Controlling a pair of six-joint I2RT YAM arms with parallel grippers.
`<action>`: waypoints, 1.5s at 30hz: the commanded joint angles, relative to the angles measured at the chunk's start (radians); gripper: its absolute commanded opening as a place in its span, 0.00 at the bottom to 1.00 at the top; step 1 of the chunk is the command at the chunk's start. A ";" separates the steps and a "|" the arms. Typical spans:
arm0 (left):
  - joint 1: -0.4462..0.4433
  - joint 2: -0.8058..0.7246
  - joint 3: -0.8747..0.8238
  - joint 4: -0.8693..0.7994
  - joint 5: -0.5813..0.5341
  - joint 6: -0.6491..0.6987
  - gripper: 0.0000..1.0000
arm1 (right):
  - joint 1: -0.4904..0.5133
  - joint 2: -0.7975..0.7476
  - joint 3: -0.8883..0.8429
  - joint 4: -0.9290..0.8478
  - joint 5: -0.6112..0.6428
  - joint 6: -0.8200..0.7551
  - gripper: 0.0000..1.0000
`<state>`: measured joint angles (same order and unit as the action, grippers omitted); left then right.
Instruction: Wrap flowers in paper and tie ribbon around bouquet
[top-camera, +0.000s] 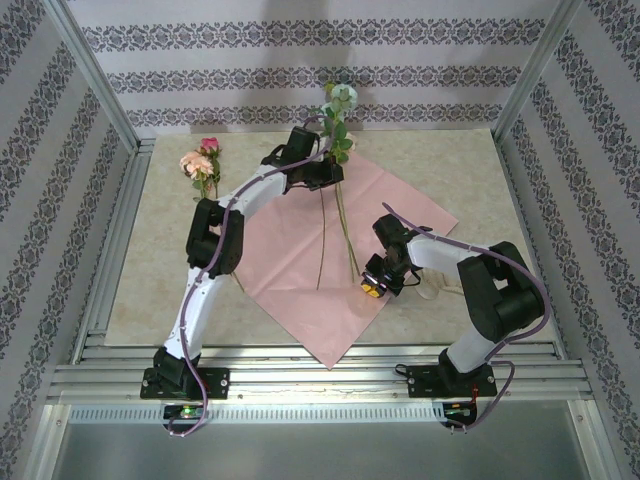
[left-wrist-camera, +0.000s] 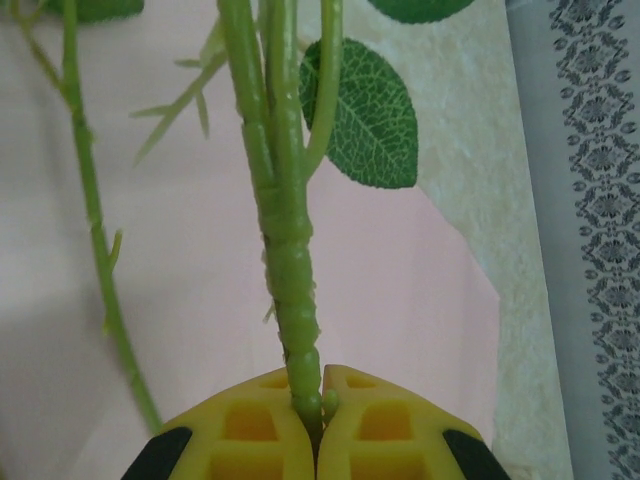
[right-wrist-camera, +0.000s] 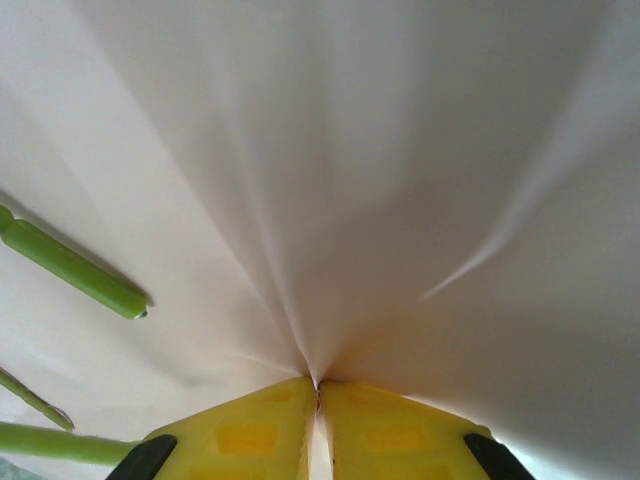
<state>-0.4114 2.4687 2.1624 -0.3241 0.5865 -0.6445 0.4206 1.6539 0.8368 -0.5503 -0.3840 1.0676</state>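
The thick green stem (left-wrist-camera: 290, 245) points the same way as the thin stem (top-camera: 322, 238), so my left gripper should keep bringing it closer until it rests alongside, and then let it go.
The paper (top-camera: 290, 265) lies pink face up as a diamond on the table. At its far corner my left gripper (top-camera: 322, 176) is shut on a thick green flower stem (left-wrist-camera: 296, 290), yellow fingers (left-wrist-camera: 250, 425) pressed on either side of it. Pale teal blooms and leaves (top-camera: 340, 105) stand beyond the gripper. Two long thin stems (top-camera: 346, 235) trail over the paper toward me. Pink and peach blooms (top-camera: 200, 160) lie apart at the far left. My right gripper (top-camera: 373, 285) is shut on a pinched fold of the paper (right-wrist-camera: 330, 200), beside the stem ends (right-wrist-camera: 75, 268). A pale cream loop, perhaps the ribbon (top-camera: 436, 290), lies by the right arm.
Metal frame posts (top-camera: 95, 80) and patterned walls close in the table on three sides. A slotted rail (top-camera: 320, 375) runs along the near edge by the arm bases. Bare beige tabletop (top-camera: 450, 170) shows at the far right and along the left.
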 joint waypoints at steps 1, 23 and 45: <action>0.008 0.061 0.145 -0.113 -0.041 0.026 0.00 | 0.012 0.089 -0.073 0.052 0.051 0.001 0.14; 0.017 -0.009 -0.006 -0.195 -0.099 0.048 0.00 | 0.029 0.056 -0.120 0.024 0.063 0.007 0.13; 0.323 -0.402 -0.238 -0.645 -0.494 0.202 0.40 | 0.032 0.049 -0.119 0.032 0.066 0.002 0.13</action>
<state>-0.2073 2.0159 1.9766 -0.7734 0.2535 -0.5350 0.4217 1.6077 0.7769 -0.4847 -0.3832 1.0710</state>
